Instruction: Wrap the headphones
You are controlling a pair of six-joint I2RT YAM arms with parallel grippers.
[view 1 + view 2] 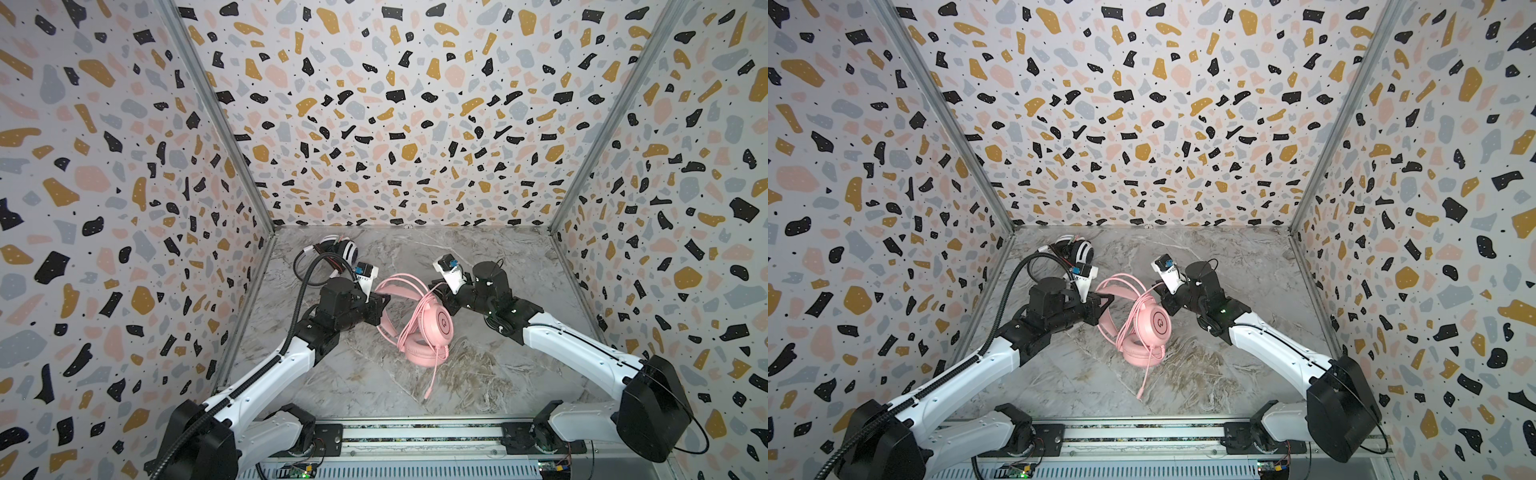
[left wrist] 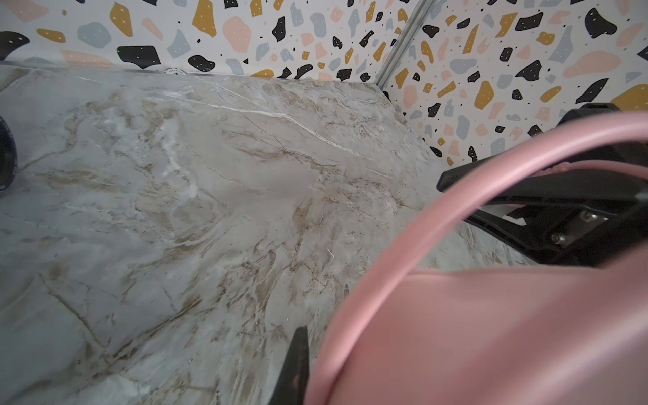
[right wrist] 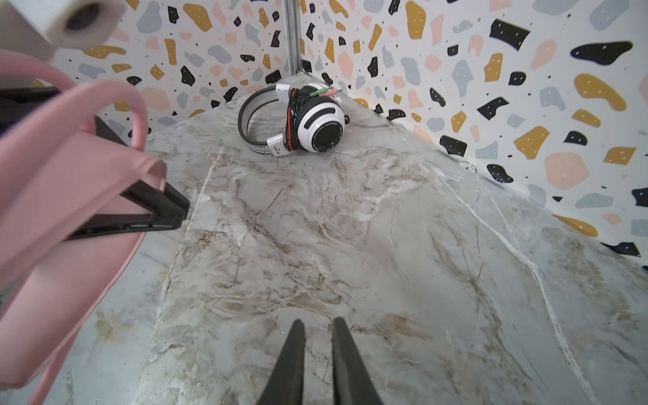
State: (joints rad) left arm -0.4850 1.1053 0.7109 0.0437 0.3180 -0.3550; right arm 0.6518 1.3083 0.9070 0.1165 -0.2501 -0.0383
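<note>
I should keep lowering the pink headphones with my left gripper, with the pink cable looped [image 1: 412, 325] around the headband, until they lie flat on the clear marble [image 1: 404, 261], and then let go.
The pink headphones [image 1: 428, 326] [image 1: 1152, 326] hang above mid-table, ear cups stacked. Their pink cable [image 1: 434, 370] trails toward the front edge. My left gripper [image 1: 383, 300] [image 1: 1104, 302] is shut on the pink headband [image 2: 456, 315]; the right wrist view also shows this grip on the headband [image 3: 70, 182]. My right gripper [image 1: 444, 297] [image 3: 318, 322] hovers just right of the pink headset, its jaws a narrow gap apart with nothing between them. The white headphones with black stripes [image 1: 343, 249] [image 3: 315, 119] rest in the back left corner, with black cable bundled around them.
Patterned walls enclose the marble table [image 1: 478, 374] on three sides. A metal rail [image 1: 415, 434] carrying both arm bases runs along the front edge. The left arm's black hose [image 1: 299, 299] arcs over near the white headset.
</note>
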